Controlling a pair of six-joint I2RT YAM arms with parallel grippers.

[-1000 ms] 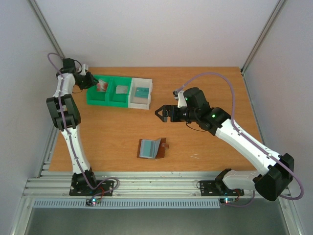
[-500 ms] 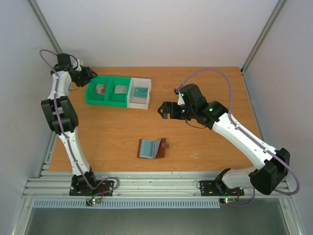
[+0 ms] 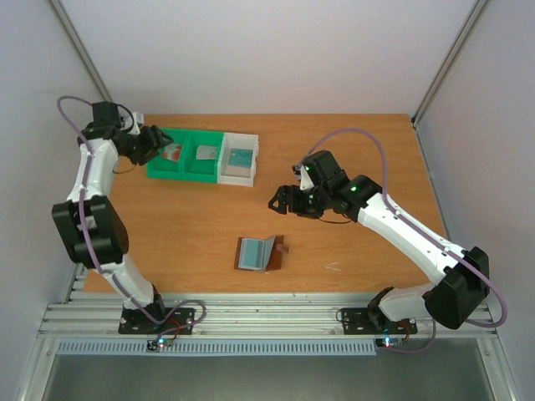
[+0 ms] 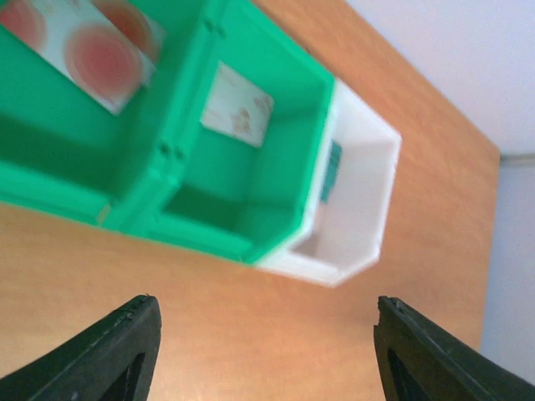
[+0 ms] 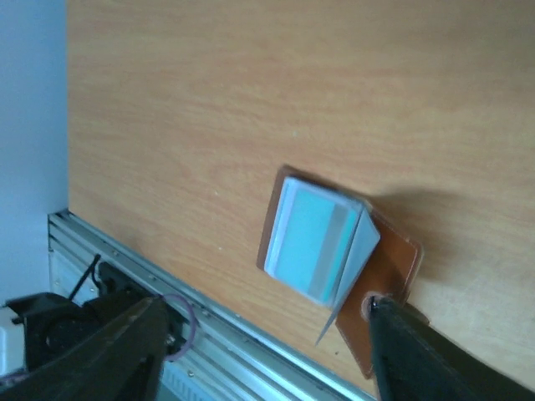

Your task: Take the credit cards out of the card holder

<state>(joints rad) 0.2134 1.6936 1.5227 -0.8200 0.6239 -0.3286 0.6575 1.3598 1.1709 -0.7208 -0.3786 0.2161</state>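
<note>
I should use my right gripper to press one pocket of the card holder flat because it stands up at a slant, while my left gripper flips the next pocket over.
The brown card holder lies open on the table, with a teal credit card in its blue-grey pocket. My right gripper hovers behind it, open and empty; in the right wrist view the card holder shows between the fingers. My left gripper is open and empty at the left end of the bins. A white card with red marks lies in the first green bin, a greyish card in the second, and a teal card in the white bin.
Two joined green bins and a white bin stand in a row at the back left of the table. A metal rail runs along the near table edge. Walls close in both sides.
My left gripper has opened wider, leaving the red-marked card in the bin, and its elbow has swung left. My right gripper has dropped slightly toward the card holder and its jaws have narrowed a little.
</note>
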